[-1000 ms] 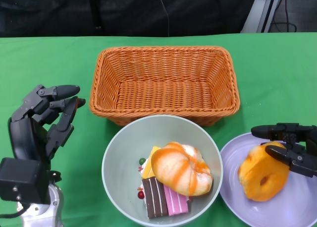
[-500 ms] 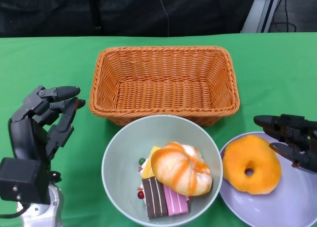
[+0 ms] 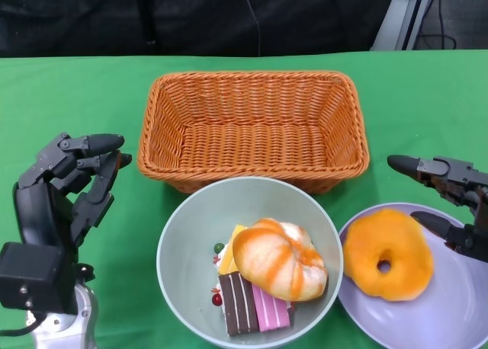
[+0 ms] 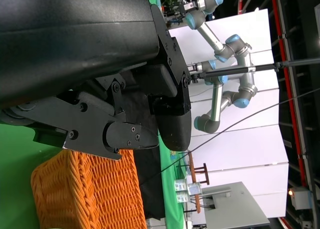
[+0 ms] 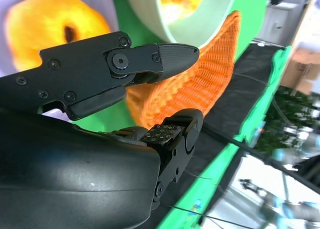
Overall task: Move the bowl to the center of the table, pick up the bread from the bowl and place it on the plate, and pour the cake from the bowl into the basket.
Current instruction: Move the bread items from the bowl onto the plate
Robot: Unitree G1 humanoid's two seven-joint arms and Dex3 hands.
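Note:
Yellow and pink cake edges (image 3: 229, 256) stick out under the orange-glazed bun (image 3: 280, 259), so I should expect more striped cake hidden below it when I lift the bun.
A grey-green bowl (image 3: 195, 225) sits in front of the wicker basket (image 3: 252, 126). In it lie an orange-glazed bun (image 3: 279, 259) and a striped cake slice (image 3: 253, 311). An orange ring-shaped bread (image 3: 387, 252) lies flat on the lilac plate (image 3: 450, 311) at the right, also seen as the bread (image 5: 47, 20) in the right wrist view. My right hand (image 3: 448, 200) hovers just right of the bread, fingers spread, holding nothing. My left hand (image 3: 70, 184) stands raised left of the bowl, fingers closed and empty.
The green tablecloth (image 3: 76, 97) covers the table, with bare cloth left of the basket and behind it. The basket's front rim nearly touches the bowl. Dark background and a metal frame (image 3: 400, 10) lie beyond the far edge.
The ring bread has dropped from my right hand's fingers and now lies flat on the plate. My right hand has opened and drawn away upward. Left hand unmoved.

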